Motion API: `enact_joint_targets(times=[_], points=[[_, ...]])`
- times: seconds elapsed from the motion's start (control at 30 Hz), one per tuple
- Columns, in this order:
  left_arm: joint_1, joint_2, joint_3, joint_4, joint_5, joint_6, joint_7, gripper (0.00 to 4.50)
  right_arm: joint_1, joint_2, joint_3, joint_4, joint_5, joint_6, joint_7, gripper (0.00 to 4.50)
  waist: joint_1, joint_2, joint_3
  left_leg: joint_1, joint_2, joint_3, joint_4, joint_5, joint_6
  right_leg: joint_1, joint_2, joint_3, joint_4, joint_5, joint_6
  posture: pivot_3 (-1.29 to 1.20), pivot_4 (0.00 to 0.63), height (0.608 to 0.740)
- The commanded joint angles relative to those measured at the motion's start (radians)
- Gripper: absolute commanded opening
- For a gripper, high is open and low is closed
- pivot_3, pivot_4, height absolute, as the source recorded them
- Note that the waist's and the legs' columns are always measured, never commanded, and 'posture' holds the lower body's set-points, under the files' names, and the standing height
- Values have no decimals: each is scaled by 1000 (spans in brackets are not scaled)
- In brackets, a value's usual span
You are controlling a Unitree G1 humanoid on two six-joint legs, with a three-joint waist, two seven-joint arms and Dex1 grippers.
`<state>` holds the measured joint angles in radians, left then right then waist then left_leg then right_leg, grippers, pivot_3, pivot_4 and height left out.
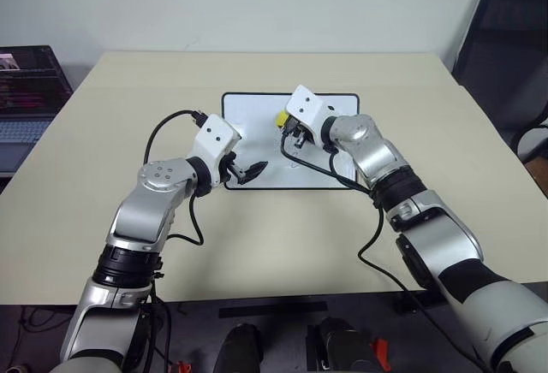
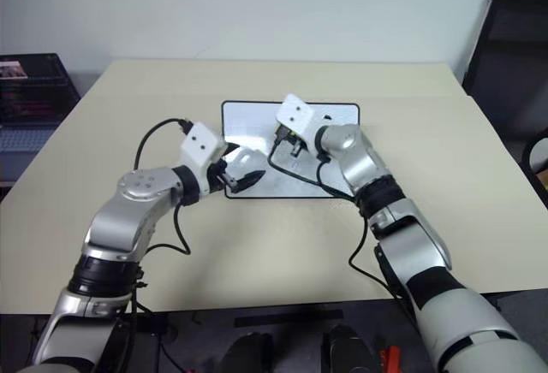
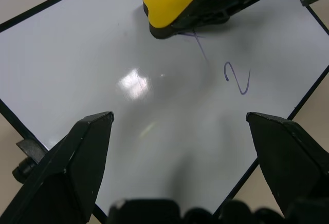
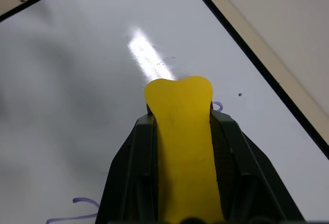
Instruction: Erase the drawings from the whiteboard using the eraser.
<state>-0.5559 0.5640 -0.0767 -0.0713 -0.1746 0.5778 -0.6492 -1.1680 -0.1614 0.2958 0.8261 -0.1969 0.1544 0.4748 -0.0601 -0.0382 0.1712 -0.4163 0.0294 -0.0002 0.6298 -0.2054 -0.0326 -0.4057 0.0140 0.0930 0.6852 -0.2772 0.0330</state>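
Observation:
The eraser's tip (image 3: pixel 158 7) is past the x and a stroke is showing, so next my right gripper lifts away, moves back and brings the eraser down onto the x (image 3: pixel 196 37).
The whiteboard (image 1: pixel 257 112) lies flat in the middle of the beige table. My right gripper (image 4: pixel 182 121) is shut on the yellow eraser (image 4: pixel 182 147), whose tip rests on the board's far half (image 1: pixel 281 118). Of the drawings, a thin purple "2" (image 3: pixel 236 77) shows in full. A stroke of the "x" (image 3: pixel 199 43) runs out from under the eraser (image 3: pixel 180 3). A small purple mark (image 4: pixel 218 106) sits beside the eraser tip. My left gripper (image 3: pixel 177 118) hangs open over the board's near left part (image 1: pixel 248 172), with nothing between its fingers.
The beige table (image 1: pixel 128 287) spreads wide around the board. An open laptop (image 1: pixel 26 91) stands off the table's left side. A black chair (image 1: pixel 505 39) stands at the far right. Black cables loop from both wrists.

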Motion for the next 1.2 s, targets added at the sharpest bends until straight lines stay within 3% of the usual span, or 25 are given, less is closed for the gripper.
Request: enact_joint_targets(times=[0.03, 0.2, 0.47, 0.9, 1.2], points=[[-13, 2, 3, -46, 2, -15, -7, 4500, -51, -20, -45, 43, -17, -23, -92, 1018, 3, 0, 0, 0, 0, 0, 0, 0, 0, 0, 0, 0, 0, 0, 0, 0, 150, 740], [-22, -4, -3, -53, 2, -18, -8, 4500, -30, -5, -52, 55, -1, -5, -37, 1018, 2, 0, 0, 0, 0, 0, -1, 0, 0, 0, 0, 0, -2, 0, 0, 0, 150, 740], [-30, -7, -5, -44, 4, -23, -14, 4500, 56, -33, 37, -57, -43, 65, 161, 1018, 1, 0, 0, 0, 0, 0, 0, 0, 0, 0, 0, 0, -1, 0, 0, 0, 150, 740], [-20, -5, -4, -68, -2, 0, -18, 4500, -16, -15, -79, -41, -14, 38, -48, 1018, 1, 0, 0, -1, 0, 0, 0, 0, 0, 0, 0, 0, -2, 0, 0, 0, 150, 740], [-12, -3, -3, -72, -3, 4, -19, 4500, 65, -21, 4, -111, -34, 90, 104, 1017, 1, 0, 0, 0, 0, 0, -1, 0, 0, 0, 0, 0, -3, 0, 0, 0, 150, 740]])
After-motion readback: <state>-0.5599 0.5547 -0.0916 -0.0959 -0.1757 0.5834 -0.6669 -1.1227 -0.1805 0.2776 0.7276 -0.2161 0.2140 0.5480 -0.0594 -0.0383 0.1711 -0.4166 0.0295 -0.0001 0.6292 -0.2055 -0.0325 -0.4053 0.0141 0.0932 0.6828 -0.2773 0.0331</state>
